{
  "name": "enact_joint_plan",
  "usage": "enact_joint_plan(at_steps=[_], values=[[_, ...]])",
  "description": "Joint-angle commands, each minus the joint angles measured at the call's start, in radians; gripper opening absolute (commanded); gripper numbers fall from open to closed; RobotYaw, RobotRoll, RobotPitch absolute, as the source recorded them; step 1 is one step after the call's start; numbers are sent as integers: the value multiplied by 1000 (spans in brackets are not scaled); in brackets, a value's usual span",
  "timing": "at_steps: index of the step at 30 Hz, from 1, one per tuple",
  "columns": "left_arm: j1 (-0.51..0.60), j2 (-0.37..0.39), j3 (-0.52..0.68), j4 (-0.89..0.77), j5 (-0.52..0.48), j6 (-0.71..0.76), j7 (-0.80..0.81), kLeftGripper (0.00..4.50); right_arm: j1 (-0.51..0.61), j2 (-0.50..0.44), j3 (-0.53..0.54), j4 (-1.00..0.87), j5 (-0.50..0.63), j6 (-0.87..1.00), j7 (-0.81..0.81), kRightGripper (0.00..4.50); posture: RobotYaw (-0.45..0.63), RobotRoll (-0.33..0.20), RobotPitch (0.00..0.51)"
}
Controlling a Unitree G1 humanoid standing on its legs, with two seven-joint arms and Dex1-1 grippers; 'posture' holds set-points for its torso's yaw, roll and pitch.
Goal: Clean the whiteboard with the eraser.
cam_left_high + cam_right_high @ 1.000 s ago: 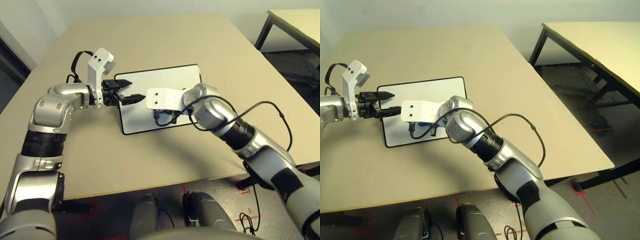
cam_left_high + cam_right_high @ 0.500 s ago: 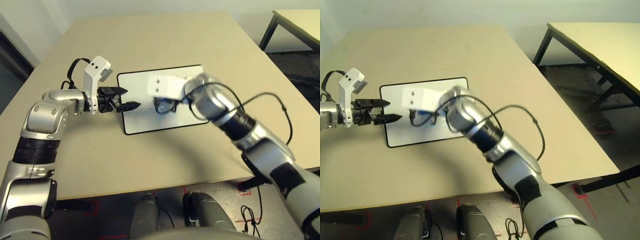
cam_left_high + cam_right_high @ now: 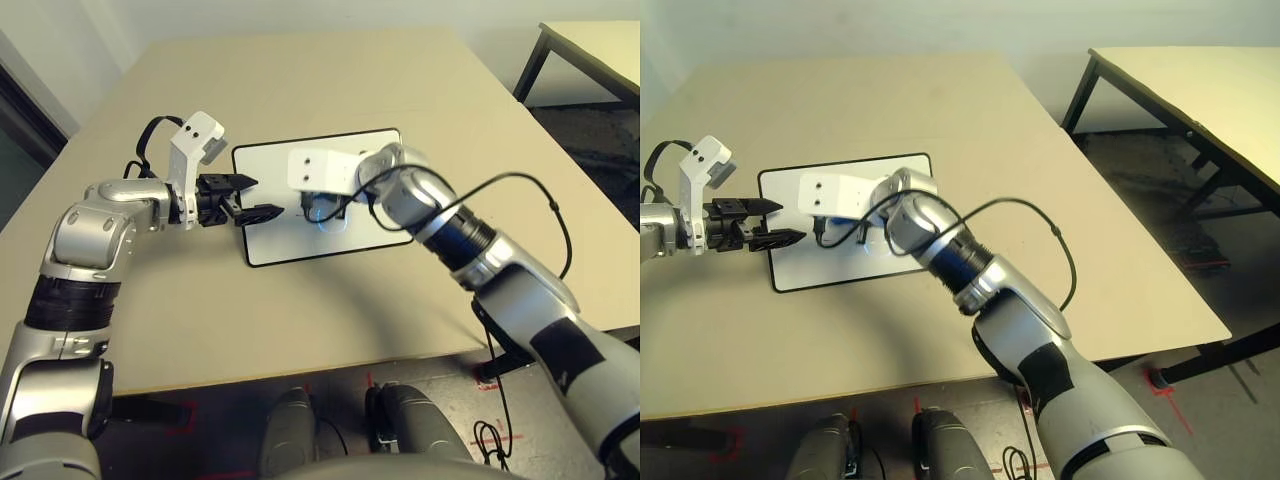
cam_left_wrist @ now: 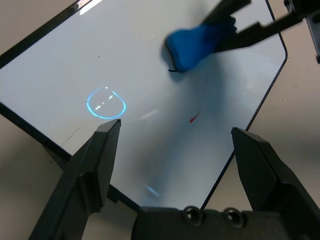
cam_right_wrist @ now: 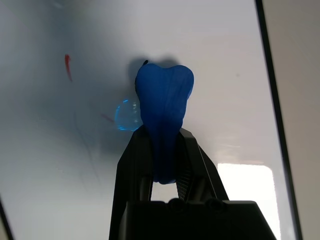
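Note:
The blue eraser's end (image 4: 182,55) is pressing on the whiteboard next to the red mark. Next, my right gripper moves the eraser back and rubs it across that mark (image 4: 194,118).
The whiteboard (image 3: 300,245) lies flat in the middle of the table, with a small red mark (image 5: 67,65) on its surface. My right gripper (image 5: 164,132) is shut on the blue eraser (image 5: 165,100), whose end presses on the board near its middle. From the left wrist view, the eraser (image 4: 192,42) shows on the board with the red mark (image 4: 193,118) beside it. My left gripper (image 3: 265,197) stands open over the board's left edge, holding nothing and well apart from the eraser.
The beige table (image 3: 300,80) has free room all around the board. A black cable (image 3: 540,200) loops off my right forearm. A second table (image 3: 1200,90) stands off to the right, across a gap of floor.
My right gripper has carried the eraser across the board, away from the near edge toward its middle. My left gripper has drawn back a little toward the board's left edge.

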Motion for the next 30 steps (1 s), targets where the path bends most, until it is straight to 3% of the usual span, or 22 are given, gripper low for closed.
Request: enact_joint_plan(at_steps=[1, 11, 20, 30], values=[[16, 5, 1, -24, -6, 15, 2, 4500, 57, -35, 17, 12, -27, 1, 5, 589, 7, 0, 105], [3, -7, -16, -11, -4, 7, 1, 4500, 167, -108, 75, -201, -75, 63, 113, 589, -6, 0, 98], [-2, -6, -20, -6, -2, 3, -1, 4500, 9, -35, 11, 30, -64, -13, 37, 588, 6, 0, 91], [22, 13, -11, -25, -6, 14, -1, 4500, 128, -88, 97, -245, -95, 91, 184, 588, 14, 0, 96]])
